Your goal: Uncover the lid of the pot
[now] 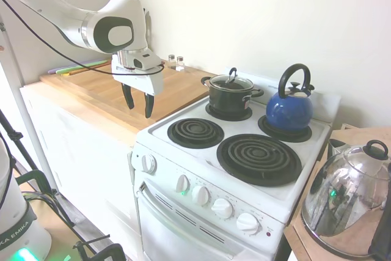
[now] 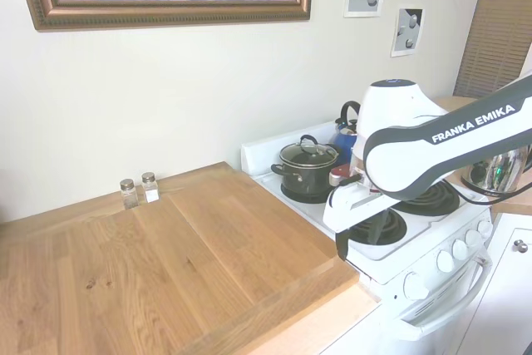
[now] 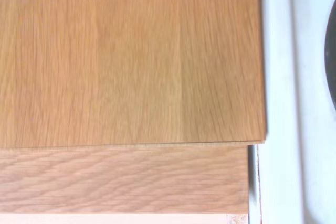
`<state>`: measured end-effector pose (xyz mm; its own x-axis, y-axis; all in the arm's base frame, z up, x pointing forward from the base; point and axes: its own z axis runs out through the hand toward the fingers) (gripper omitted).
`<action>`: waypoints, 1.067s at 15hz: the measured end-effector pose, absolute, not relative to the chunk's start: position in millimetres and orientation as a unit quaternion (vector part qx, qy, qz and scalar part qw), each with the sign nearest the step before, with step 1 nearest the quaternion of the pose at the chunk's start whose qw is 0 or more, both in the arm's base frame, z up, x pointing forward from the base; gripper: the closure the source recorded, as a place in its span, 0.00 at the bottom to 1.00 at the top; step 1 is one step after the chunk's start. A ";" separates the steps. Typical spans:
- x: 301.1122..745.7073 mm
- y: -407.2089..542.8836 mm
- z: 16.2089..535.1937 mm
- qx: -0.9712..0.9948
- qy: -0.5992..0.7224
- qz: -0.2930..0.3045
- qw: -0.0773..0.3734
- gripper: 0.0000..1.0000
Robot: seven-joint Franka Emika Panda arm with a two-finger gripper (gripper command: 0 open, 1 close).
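The clear glass lid [image 1: 241, 83] has the dark loop handle [image 1: 231, 74] standing at its middle, so the lid will come off and hang almost level when I lift it.
The small black pot [image 1: 229, 97] stands on the stove's back left burner, also seen as the pot [image 2: 307, 174] in the second exterior view. The clear glass lid [image 1: 231, 82] with its dark loop handle rests on the pot, closed; the lid [image 2: 308, 154] shows from the other side too. My gripper [image 1: 138, 101] hangs open over the wooden countertop's corner beside the stove, well to the left of the pot, fingers pointing down with nothing between them. The wrist view shows only wood, the stove's white edge and part of a dark burner.
A blue kettle [image 1: 289, 108] sits on the back right burner next to the pot. A large shiny kettle stands on the counter right of the stove. Two small shakers [image 1: 175, 62] stand by the wall. The wooden board [image 3: 131, 56] lies under the gripper.
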<state>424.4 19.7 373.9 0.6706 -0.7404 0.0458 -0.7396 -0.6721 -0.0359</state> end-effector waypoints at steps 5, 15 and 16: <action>434.9 12.4 387.4 -0.905 0.417 -0.078 0.038 0.00; 549.0 -68.6 492.9 -0.866 0.472 -0.125 0.111 0.00; 566.5 -76.5 491.7 -0.871 0.464 -0.120 0.109 0.00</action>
<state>566.5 -76.5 491.7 0.5414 -0.8339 0.1071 -0.7818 -0.5462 -0.3007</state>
